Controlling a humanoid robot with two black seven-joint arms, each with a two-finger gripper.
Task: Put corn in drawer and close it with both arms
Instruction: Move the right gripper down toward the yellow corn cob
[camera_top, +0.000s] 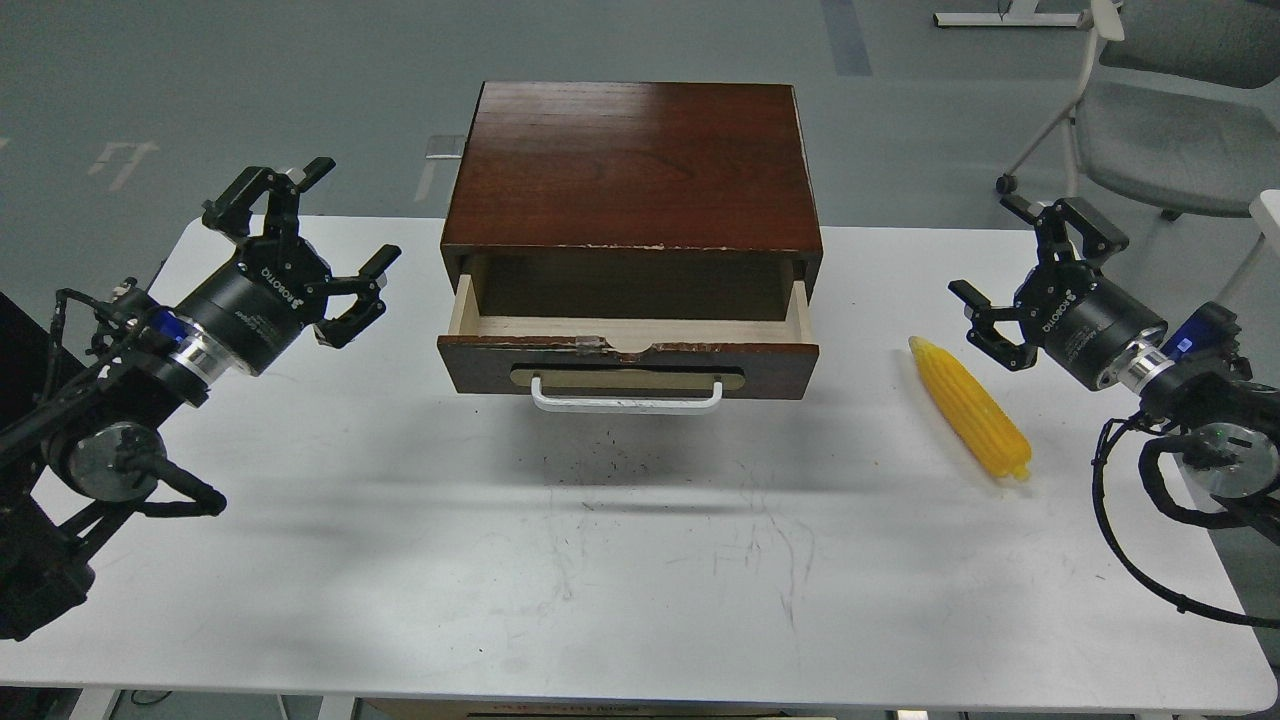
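Observation:
The corn (970, 408) is shorter than the drawer's inside (636, 300) is wide, so I expect the corn to fit crosswise behind the drawer front when I lower it in.
The yellow corn (969, 408) lies on the white table (640, 560) at the right, pointed end toward the back. The dark red-brown drawer (628, 352) is pulled partly open from its wooden cabinet (632, 165); its pale inside shows nothing in it. My right gripper (1020, 275) is open and empty, above the table just right of the corn's tip. My left gripper (305, 240) is open and empty, left of the drawer's left front corner.
A grey rolling chair (1150, 120) stands behind the table at the back right. The table's front edge runs along the bottom of the view. Cables loop off my right arm (1150, 520) near the table's right edge.

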